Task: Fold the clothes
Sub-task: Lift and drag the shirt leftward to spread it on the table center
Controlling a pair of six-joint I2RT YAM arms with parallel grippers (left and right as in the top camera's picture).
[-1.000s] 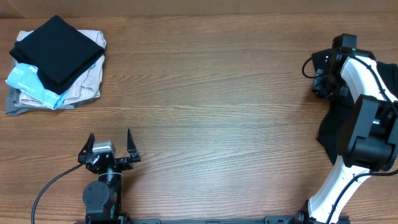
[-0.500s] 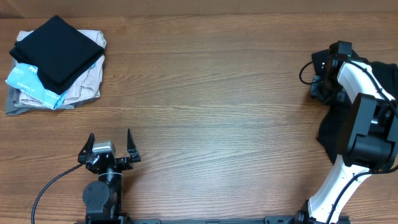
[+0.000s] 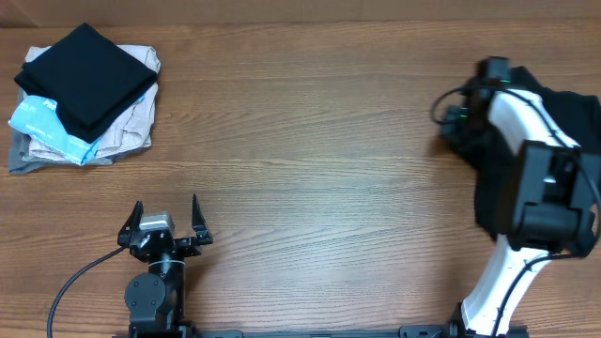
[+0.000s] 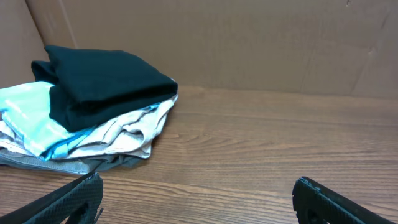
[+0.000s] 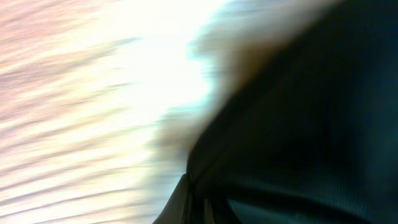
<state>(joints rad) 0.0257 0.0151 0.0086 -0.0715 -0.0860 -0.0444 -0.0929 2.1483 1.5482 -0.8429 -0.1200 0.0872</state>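
Note:
My right gripper should go on pulling the black shirt's edge [image 3: 460, 146] before it stops, until the shirt stretches across the wood in the middle [image 3: 305, 155]. My fingers have hold of the shirt's edge, and the wood is clear.
The black shirt [image 3: 486, 192] lies bunched at the table's right edge, mostly hidden under my right arm. My right gripper [image 3: 460, 127] is at its left edge. The right wrist view is motion-blurred; black fabric [image 5: 298, 124] fills its right side and runs into the jaws [image 5: 193, 193], which appear shut on it. My left gripper [image 3: 166, 202] rests open and empty near the front left, with its two fingers wide apart over bare wood in the left wrist view [image 4: 199, 199].
A pile of folded garments [image 3: 84, 89] sits at the far left corner, with a black one on top of beige, light-blue and grey ones. It also shows in the left wrist view [image 4: 99, 93]. A cardboard wall [image 4: 261, 43] stands behind the table.
My right gripper has moved left and slightly toward the middle of the table, and the black fabric's edge has come left with it. The left arm has not moved.

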